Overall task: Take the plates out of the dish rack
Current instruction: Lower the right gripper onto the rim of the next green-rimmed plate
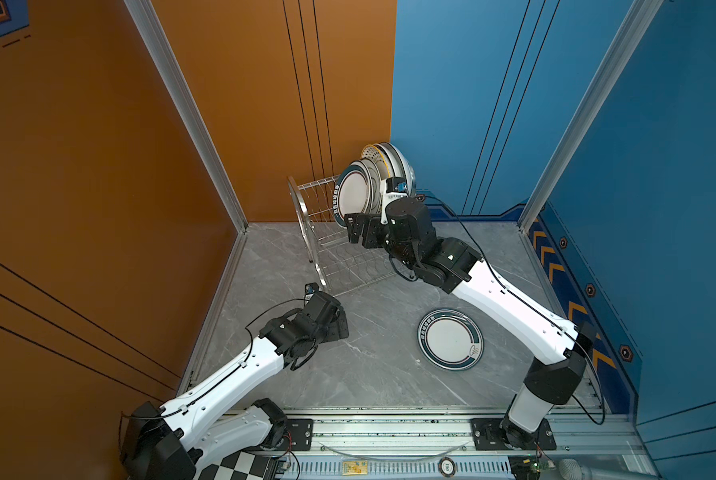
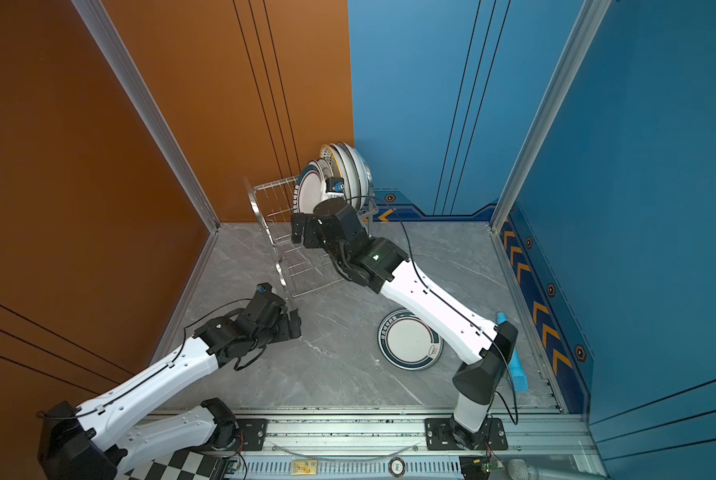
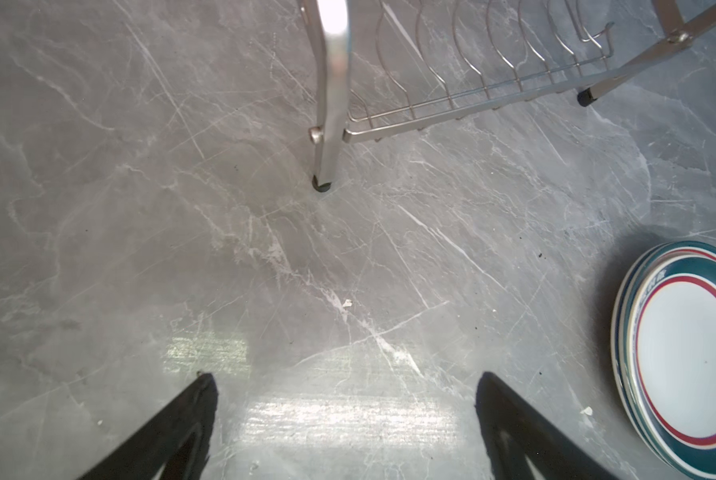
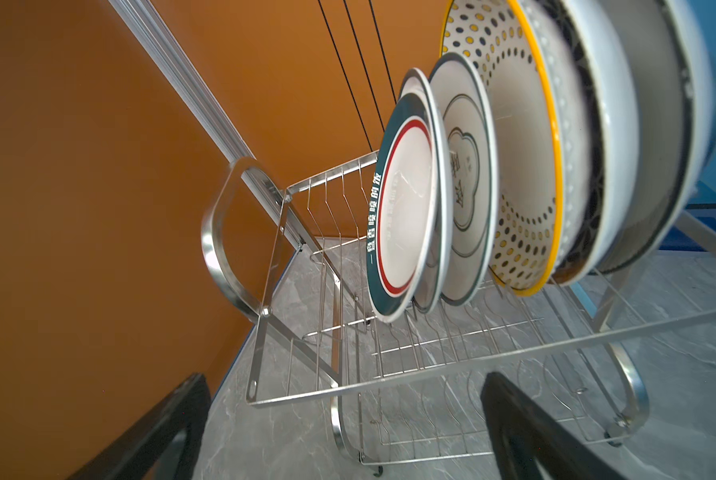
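Note:
I should keep moving my right gripper forward until its open fingers straddle that rim [image 4: 409,304], as the front plate's rim faces them edge-on with free space [image 4: 338,268] beside it.
The dish rack [image 1: 327,249] [image 2: 281,249] stands at the back of the table. Its upper tier holds several plates [image 1: 375,178] [image 2: 335,174] on edge. The front one has a teal rim and a red ring [image 4: 404,208]; a clover plate [image 4: 464,174] and a dotted, yellow-edged one [image 4: 522,166] stand behind it. My right gripper [image 1: 360,232] [image 2: 304,232] [image 4: 344,395] hangs open at the rack's front rail, below the front plate, holding nothing. A low stack of teal-rimmed plates [image 1: 450,338] [image 2: 410,340] [image 3: 689,361] lies flat on the table. My left gripper [image 1: 342,328] [image 2: 294,324] [image 3: 346,399] is open and empty over bare table near a rack leg [image 3: 327,124].
The grey marble table [image 1: 369,374] is boxed in by an orange wall on the left and blue walls behind and to the right. A light blue cylinder [image 2: 516,365] lies by the right edge behind my right arm. The rack's lower tier [image 3: 472,83] holds nothing in view.

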You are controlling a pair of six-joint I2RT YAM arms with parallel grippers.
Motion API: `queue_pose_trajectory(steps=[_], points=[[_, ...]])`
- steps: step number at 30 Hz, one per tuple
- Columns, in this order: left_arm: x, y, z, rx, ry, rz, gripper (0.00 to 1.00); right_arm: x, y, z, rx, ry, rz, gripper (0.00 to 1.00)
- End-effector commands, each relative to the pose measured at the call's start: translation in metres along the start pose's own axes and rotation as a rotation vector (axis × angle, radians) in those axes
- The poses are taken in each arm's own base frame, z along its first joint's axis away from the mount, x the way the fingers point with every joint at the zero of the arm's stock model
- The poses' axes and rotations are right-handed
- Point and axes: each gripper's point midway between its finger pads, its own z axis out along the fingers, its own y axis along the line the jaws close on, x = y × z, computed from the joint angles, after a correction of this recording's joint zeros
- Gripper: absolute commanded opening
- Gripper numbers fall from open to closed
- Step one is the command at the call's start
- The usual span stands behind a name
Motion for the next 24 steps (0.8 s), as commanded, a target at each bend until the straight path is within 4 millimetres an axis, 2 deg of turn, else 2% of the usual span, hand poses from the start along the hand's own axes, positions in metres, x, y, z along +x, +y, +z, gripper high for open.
queue_pose_trajectory(steps=[1, 12, 24], points=[[0.010, 0.013, -0.001, -0.003, 0.038, -0.019, 0.98, -0.010, 0.012, 0.008, -0.033, -0.035, 0.062, 1.00], [0.010, 0.028, -0.001, -0.013, 0.038, -0.047, 0.98, -0.004, 0.011, 0.040, -0.010, -0.056, 0.127, 1.00], [0.011, 0.033, -0.001, -0.012, 0.039, -0.052, 0.98, 0.003, 0.005, 0.058, 0.017, -0.056, 0.150, 0.98]])
